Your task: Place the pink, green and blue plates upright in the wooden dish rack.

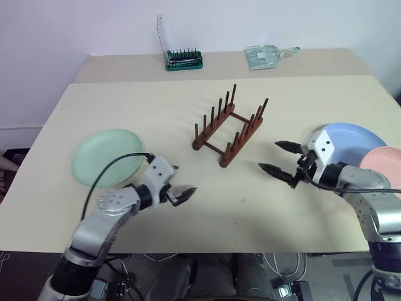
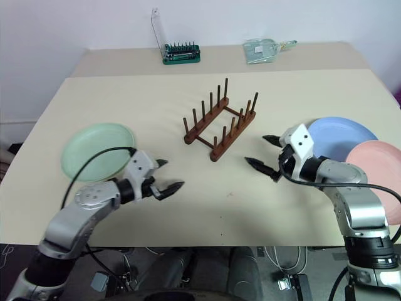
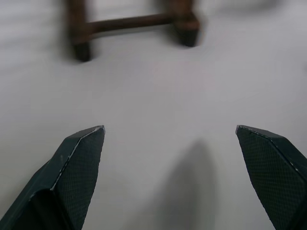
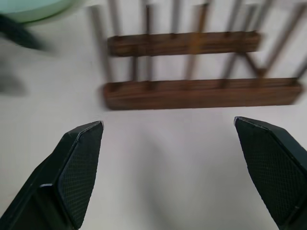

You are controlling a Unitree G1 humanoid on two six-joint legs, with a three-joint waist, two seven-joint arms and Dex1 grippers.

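Observation:
With the wooden dish rack [image 1: 242, 142] slanted to the table's near edge, I should turn the rack parallel to that edge before my right gripper takes the pink plate [image 2: 374, 166].
The wooden dish rack [image 1: 229, 128] stands in the middle of the table with nothing between its pegs. A mint green plate [image 1: 106, 157] lies flat at the left. At the right, a light blue plate [image 1: 354, 141] lies flat with a pink plate [image 1: 385, 163] overlapping its near right edge. My left gripper [image 1: 183, 182] hovers open and unladen just right of the green plate, pointing toward the rack [image 3: 129, 23]. Just left of the blue plate my right gripper [image 1: 269, 155] hangs open, holding nothing, facing the rack [image 4: 201, 93] from its right side.
A green tray of tool bits [image 1: 183, 59] and a clear plastic case [image 1: 266, 56] sit on the far table strip by the wall. Bare tabletop [image 1: 225, 207] lies between the two grippers and in front of the rack.

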